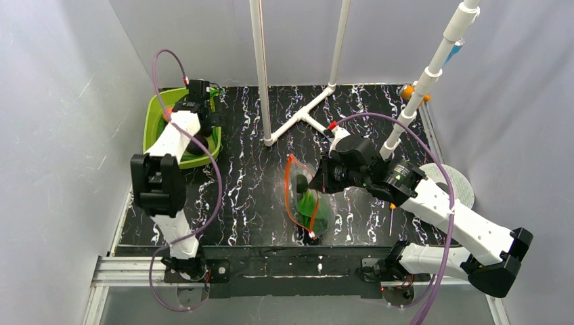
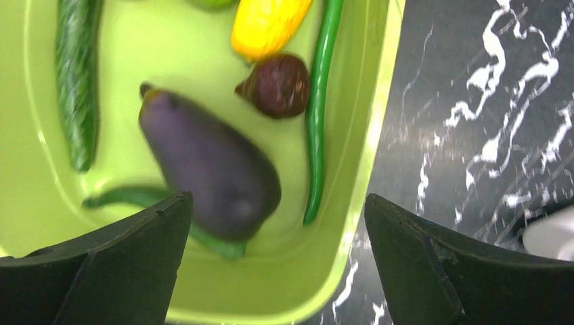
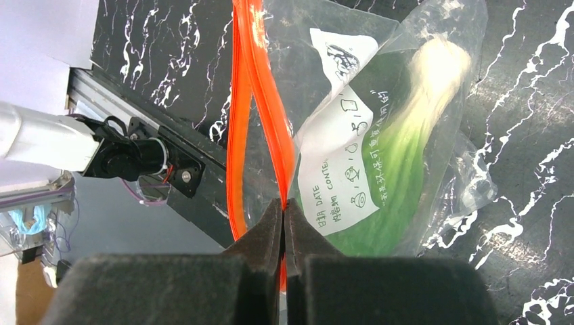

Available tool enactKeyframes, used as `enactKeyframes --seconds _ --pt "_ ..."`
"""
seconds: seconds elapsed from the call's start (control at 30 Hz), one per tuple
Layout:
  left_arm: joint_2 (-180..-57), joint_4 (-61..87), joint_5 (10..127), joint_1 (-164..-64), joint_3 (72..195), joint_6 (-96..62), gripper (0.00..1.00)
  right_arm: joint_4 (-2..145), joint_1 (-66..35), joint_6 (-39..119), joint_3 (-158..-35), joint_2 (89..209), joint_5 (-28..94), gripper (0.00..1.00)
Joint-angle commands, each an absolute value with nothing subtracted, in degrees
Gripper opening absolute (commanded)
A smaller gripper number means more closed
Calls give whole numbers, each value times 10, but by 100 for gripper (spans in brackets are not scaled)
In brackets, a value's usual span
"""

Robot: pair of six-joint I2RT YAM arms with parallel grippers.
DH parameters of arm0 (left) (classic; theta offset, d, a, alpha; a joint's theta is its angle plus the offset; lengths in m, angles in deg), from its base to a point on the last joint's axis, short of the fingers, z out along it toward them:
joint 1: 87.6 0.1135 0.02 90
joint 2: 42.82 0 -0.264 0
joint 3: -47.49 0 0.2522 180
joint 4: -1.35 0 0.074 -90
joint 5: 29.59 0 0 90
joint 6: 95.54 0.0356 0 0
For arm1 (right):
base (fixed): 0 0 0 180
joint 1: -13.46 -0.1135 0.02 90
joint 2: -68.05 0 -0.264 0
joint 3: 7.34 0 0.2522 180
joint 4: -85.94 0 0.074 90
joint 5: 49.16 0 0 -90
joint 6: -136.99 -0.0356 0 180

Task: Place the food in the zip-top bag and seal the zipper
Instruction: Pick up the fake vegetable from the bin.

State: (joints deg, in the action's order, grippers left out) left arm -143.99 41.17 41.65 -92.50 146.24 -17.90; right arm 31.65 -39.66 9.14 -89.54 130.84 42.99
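Green ends (image 2: 128, 196) stick out from under the dark purple eggplant (image 2: 211, 169), so another green piece will stay behind when I lift the eggplant.
The clear zip-top bag (image 3: 406, 135) lies mid-table (image 1: 313, 203) with its mouth held open. The white-stalked leafy green (image 3: 399, 156) is inside it. My right gripper (image 3: 284, 206) is shut on one lip of the red-orange zipper (image 3: 238, 122) and holds it up (image 1: 290, 177). My left gripper (image 2: 277, 230) is open and empty above the near corner of the green bin (image 2: 271, 291). In the bin lie a dark purple eggplant (image 2: 210, 172), a yellow piece (image 2: 267, 27), a dark red round fruit (image 2: 279, 84), a long green pod (image 2: 317, 115) and a cucumber (image 2: 76, 81).
The green bin sits at the far left of the black marbled table (image 1: 177, 128). A white pipe frame (image 1: 298, 115) stands at the back middle. A round white disc (image 1: 455, 184) lies at the right edge, an orange-handled tool (image 1: 409, 91) at the far right.
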Motion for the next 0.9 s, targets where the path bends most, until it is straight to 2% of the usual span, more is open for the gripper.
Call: enactKeyframes --seconds 0.0,0.13,0.33,0.47,0.67,0.73,0.87 --pt "-1511 413 435 -905 1545 -144 98 320 -389 117 -898 1311 418 1" --pt "-1569 409 446 -890 1591 -129 93 313 -382 126 -899 1318 417 1" --pt "-1641 414 478 -877 1644 -96 74 310 -366 135 -898 1333 413 1" --pt "-1681 423 496 -877 1668 -99 67 309 -357 140 -904 1344 390 1" --pt "-1705 416 498 -877 1665 -103 63 308 -352 142 -908 1350 381 1" --pt "-1712 415 496 -859 1667 -96 56 309 -351 141 -906 1349 380 1" --pt "-1713 429 493 -859 1678 -89 48 307 -350 138 -906 1347 377 1"
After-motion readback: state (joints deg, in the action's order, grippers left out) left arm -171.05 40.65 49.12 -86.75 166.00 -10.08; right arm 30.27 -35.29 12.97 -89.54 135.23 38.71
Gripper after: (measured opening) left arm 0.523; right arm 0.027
